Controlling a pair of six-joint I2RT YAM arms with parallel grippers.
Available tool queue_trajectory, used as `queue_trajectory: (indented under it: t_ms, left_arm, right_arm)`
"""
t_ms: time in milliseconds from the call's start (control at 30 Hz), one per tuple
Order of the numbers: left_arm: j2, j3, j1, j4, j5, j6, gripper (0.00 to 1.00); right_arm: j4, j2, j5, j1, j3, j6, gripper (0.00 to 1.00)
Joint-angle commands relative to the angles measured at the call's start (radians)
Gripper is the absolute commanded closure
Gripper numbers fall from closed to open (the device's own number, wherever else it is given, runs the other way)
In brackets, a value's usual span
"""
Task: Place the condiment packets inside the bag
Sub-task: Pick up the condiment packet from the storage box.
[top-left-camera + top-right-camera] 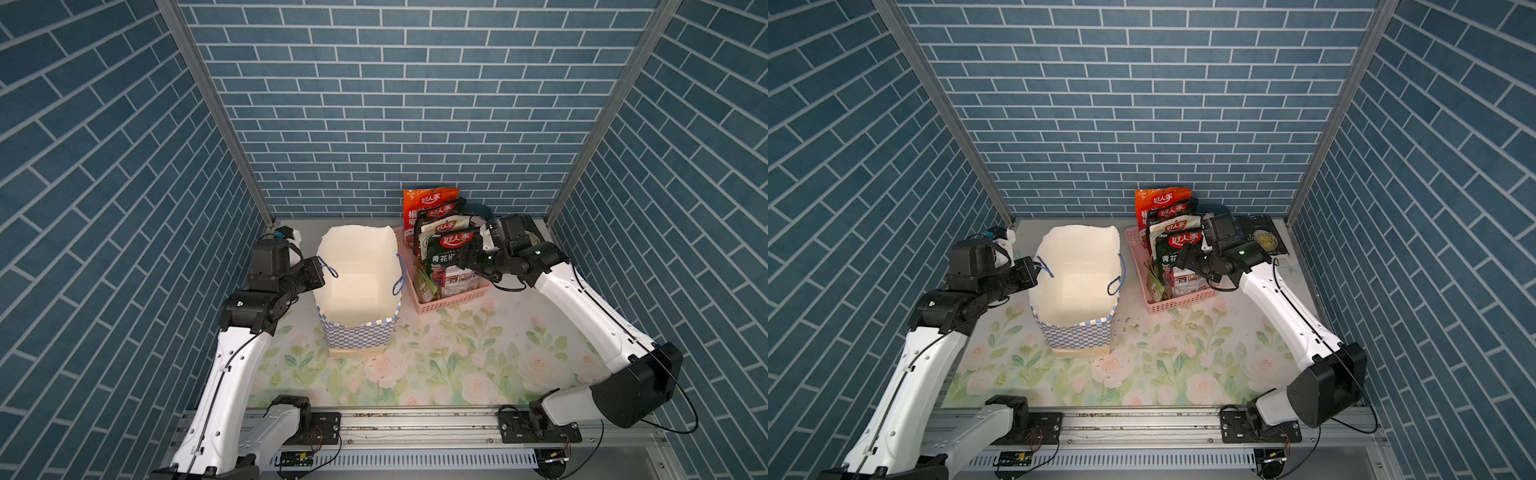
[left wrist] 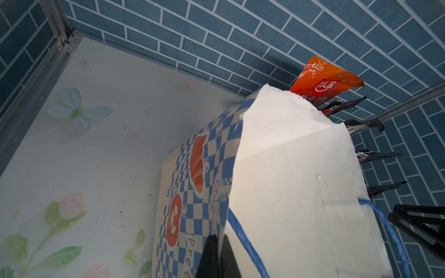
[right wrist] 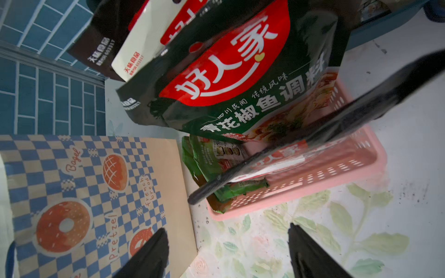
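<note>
The front packet's dark top edge [image 3: 319,132] slants past the open fingers of my right gripper. I should reach farther over that edge [image 3: 255,164] and pinch it before I lift.
The bag [image 1: 357,332] [image 1: 1079,336], blue-and-white checkered outside and white inside, stands open at mid-table with nothing showing inside it. My left gripper [image 1: 322,270] [image 2: 218,240] is shut on the bag's left rim beside a blue cord handle [image 2: 243,238]. Several condiment packets stand upright in a pink basket [image 1: 453,301] [image 3: 313,183]: an orange one [image 1: 430,201] at the back, a dark green one [image 1: 446,253] [image 3: 240,79] in front, and small green ones [image 3: 212,158] low down. My right gripper [image 1: 463,255] [image 3: 227,229] is open just in front of the dark green packet, holding nothing.
A black book [image 1: 1264,237] lies behind the right wrist by the back wall. A dark thin strip [image 3: 313,134] crosses the right wrist view in front of the basket; I cannot tell what it is. Brick walls close in three sides. The floral mat [image 1: 457,365] covers the table.
</note>
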Motion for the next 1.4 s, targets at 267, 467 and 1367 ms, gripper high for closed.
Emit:
queue_trajectory:
  t_ms: [267, 467, 1367]
  left_arm:
    - [-0.030, 0.007, -0.004, 0.001, -0.024, 0.017, 1.00]
    - [-0.038, 0.002, -0.004, 0.000, -0.024, 0.016, 1.00]
    - [-0.066, -0.039, -0.004, 0.008, -0.041, 0.018, 1.00]
  right_arm:
    - [0.066, 0.080, 0.128, -0.032, -0.029, 0.167, 0.31]
    - [0.073, 0.094, 0.131, -0.046, -0.082, 0.153, 0.37]
    - [-0.215, 0.038, 0.080, -0.103, -0.026, 0.079, 0.10]
